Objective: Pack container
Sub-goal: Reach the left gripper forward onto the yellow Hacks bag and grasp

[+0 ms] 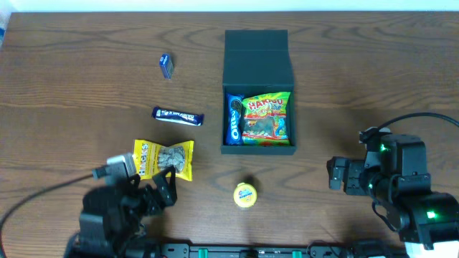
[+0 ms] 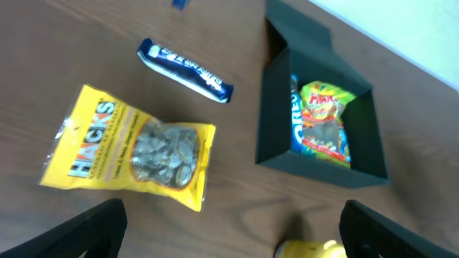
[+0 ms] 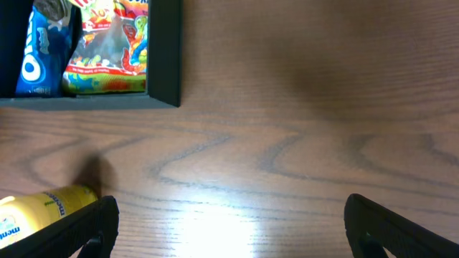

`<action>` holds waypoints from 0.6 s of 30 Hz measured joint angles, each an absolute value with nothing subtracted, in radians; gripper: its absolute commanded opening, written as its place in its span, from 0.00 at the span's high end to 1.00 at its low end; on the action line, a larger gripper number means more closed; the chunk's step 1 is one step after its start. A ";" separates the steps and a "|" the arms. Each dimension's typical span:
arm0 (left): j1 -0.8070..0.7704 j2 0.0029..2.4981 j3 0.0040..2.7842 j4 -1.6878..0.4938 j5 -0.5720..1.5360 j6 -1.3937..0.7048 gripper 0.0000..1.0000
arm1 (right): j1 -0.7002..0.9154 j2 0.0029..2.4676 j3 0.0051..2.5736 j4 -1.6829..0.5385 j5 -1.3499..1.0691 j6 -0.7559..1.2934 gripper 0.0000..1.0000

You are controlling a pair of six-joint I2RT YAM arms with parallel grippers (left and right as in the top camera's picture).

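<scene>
Next, my left gripper turns and pinches the yellow Hacks bag across its narrow middle, because the bag lies lengthwise across the gripper's open fingers.
The dark teal container stands open at the table's middle, its flap lid folded back. Inside lie a blue Oreo pack and a Haribo bag. It also shows in the left wrist view and the right wrist view. My left gripper is open and empty, just below a yellow Hacks bag, which also shows in the left wrist view. My right gripper is open and empty, right of the container.
A small yellow tub lies below the container, also in the right wrist view. A dark blue bar and a small blue packet lie to the left of the container.
</scene>
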State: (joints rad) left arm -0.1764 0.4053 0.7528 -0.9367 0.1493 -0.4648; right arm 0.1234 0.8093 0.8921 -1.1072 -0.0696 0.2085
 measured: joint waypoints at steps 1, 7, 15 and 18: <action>-0.176 0.476 0.803 -0.958 0.149 -0.472 0.04 | 0.123 0.809 0.892 -1.108 -0.070 0.211 0.01; -0.176 0.788 1.014 -1.007 0.217 -0.503 0.04 | 0.123 0.809 0.889 -1.139 -0.072 0.234 0.01; -0.176 0.901 1.036 -1.005 0.375 -0.541 0.04 | 0.123 0.809 0.889 -1.143 -0.072 0.238 0.01; -0.176 0.935 1.037 -0.997 0.381 -0.583 0.04 | 0.123 0.809 0.889 -1.143 -0.072 0.238 0.01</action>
State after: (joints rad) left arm -0.1764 0.9352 1.0367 -0.9966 0.3813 -0.5827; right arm 0.1234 0.8085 0.8890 -1.1431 -0.0719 0.2382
